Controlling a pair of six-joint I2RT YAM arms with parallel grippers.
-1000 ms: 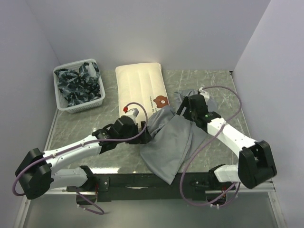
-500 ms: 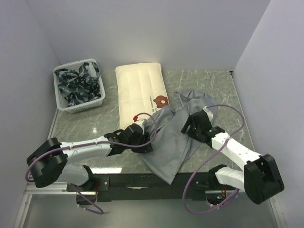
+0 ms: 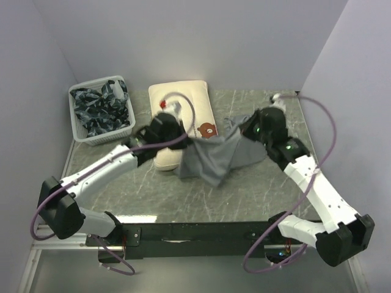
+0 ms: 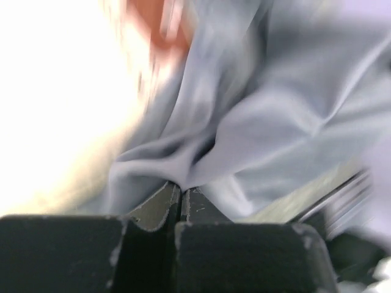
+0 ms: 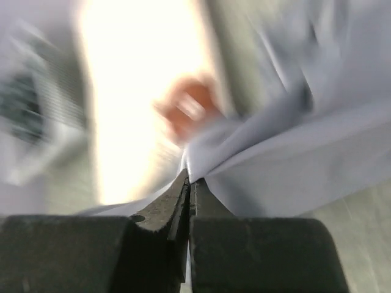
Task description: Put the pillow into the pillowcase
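The pillowcase is bunched up and hangs from a fold in my left gripper [image 4: 162,166]. Next, I lay the pillowcase out over the pillow [image 3: 190,93] and then grab it by a corner first.
The grey pillowcase [image 3: 214,159] hangs stretched between my two grippers above the table's middle, its lower part sagging. My left gripper [image 3: 186,141] is shut on the pillowcase's left edge, right over the near end of the cream pillow [image 3: 177,101]. My right gripper [image 3: 242,132] is shut on the cloth's right edge. In the left wrist view the closed gripper [image 4: 181,188] pinches a grey fold [image 4: 269,122], with the bright pillow [image 4: 55,91] at left. In the right wrist view the closed gripper [image 5: 191,178] holds the pillowcase [image 5: 293,159], the pillow [image 5: 140,91] beyond. The bear print [image 3: 208,129] peeks out above the cloth.
A white basket [image 3: 102,113] holding dark blue-and-white cloths stands at the back left. Grey walls close the table at the left, the back and the right. The marbled tabletop [image 3: 244,195] shows bare in front of the cloth.
Both grippers closed on the pillowcase's edges and lifted it away from the near edge toward the pillow. The cloth, earlier lying flat and long, now hangs bunched between them.
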